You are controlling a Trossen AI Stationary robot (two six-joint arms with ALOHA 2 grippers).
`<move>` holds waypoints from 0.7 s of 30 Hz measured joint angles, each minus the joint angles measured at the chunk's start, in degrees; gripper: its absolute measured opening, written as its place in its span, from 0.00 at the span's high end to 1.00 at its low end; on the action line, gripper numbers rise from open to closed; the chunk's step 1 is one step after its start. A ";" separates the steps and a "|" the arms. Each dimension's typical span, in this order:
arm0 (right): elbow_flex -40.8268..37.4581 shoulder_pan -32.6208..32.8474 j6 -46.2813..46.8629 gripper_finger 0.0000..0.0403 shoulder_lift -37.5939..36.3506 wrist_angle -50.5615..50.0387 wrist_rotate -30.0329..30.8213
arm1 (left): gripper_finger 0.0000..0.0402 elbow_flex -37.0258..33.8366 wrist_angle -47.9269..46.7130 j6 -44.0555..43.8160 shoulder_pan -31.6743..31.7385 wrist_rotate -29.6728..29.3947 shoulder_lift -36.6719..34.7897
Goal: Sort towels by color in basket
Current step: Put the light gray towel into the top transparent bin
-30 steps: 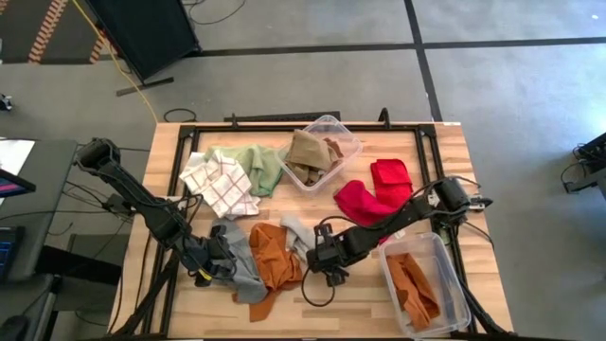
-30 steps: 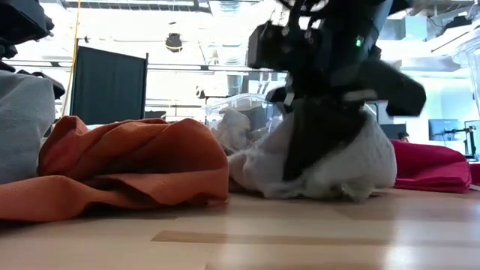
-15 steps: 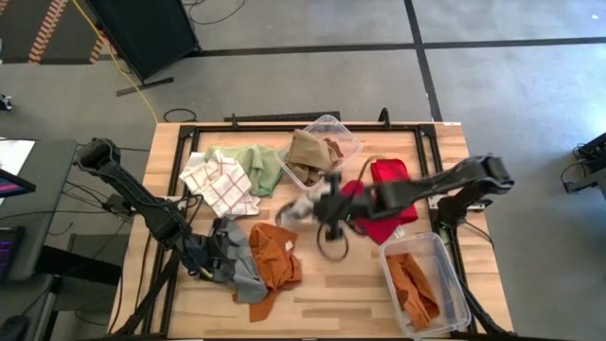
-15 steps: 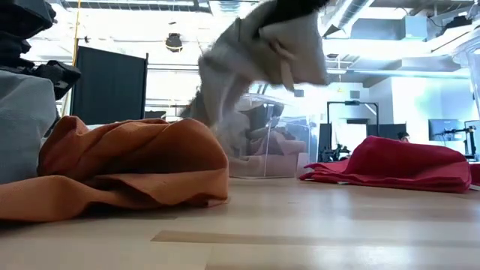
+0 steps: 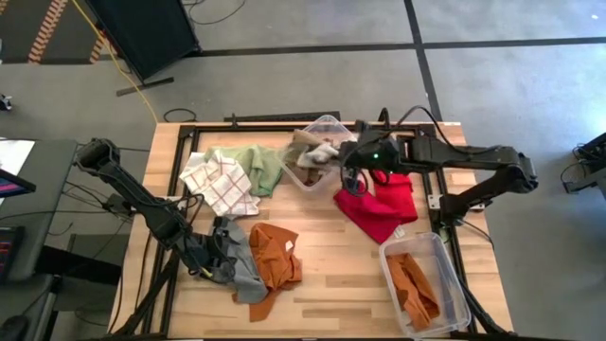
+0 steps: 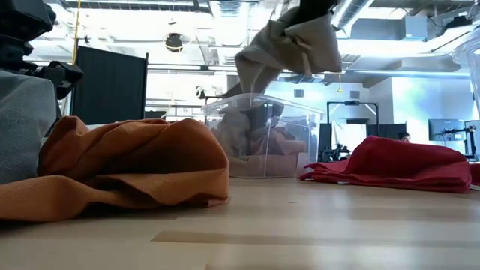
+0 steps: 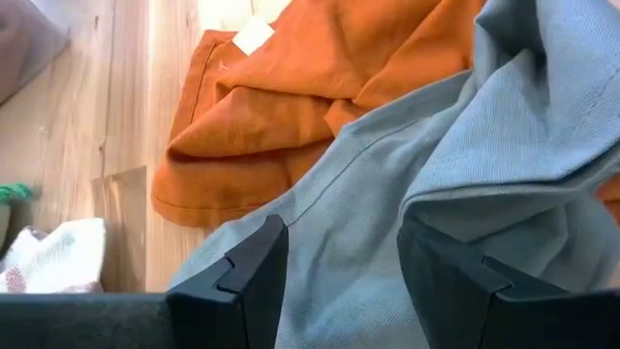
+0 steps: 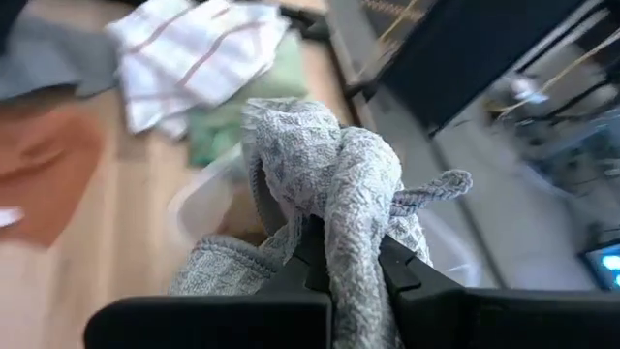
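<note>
The whitish towel (image 6: pixel 296 49) is hanging clear above the far bin's rim, so my right gripper should keep lowering it and let go of it next to the tan towel (image 5: pixel 305 170).
My right gripper (image 5: pixel 343 157) is shut on a whitish waffle towel (image 5: pixel 323 152) over the far clear bin (image 5: pixel 347 134), which holds a tan towel (image 5: pixel 303 156). In the low view that whitish towel (image 6: pixel 289 45) hangs above the bin (image 6: pixel 264 142). My left gripper (image 5: pixel 214 252) sits at the near left on a grey towel (image 5: pixel 243 270), which lies against a rust orange towel (image 5: pixel 275 256). A white-checked towel (image 5: pixel 220 182), a pale green one (image 5: pixel 264 167) and red towels (image 5: pixel 375 201) lie flat on the table. My left gripper is open over the grey towel (image 7: pixel 339 242), with nothing held between its two fingers (image 7: pixel 254 267), coming from above. The grey towel lies on the table beside the orange one. My right gripper pinches a bunched fold of the whitish towel (image 8: pixel 341 208) between its fingers (image 8: pixel 402 276). The towel is lifted clear and hangs crumpled around and below the fingers, over the far bin.
A second clear bin (image 5: pixel 456 296) at the near right corner holds an orange towel (image 5: pixel 413 290). A black frame (image 5: pixel 189 133) runs along the table's far and side edges. Bare wood (image 5: pixel 341 275) shows between the orange towel and the near bin.
My right gripper has risen from the near middle of the table and swung toward the far edge, carrying the whitish towel. The towel left the table beside the orange one and now hangs lifted clear above the far bin. The left gripper has stayed on the grey towel.
</note>
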 joint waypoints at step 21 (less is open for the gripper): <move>13.44 -17.94 -10.95 0.90 27.02 -4.97 -13.37 | 0.54 0.00 0.25 1.10 4.52 -0.25 0.00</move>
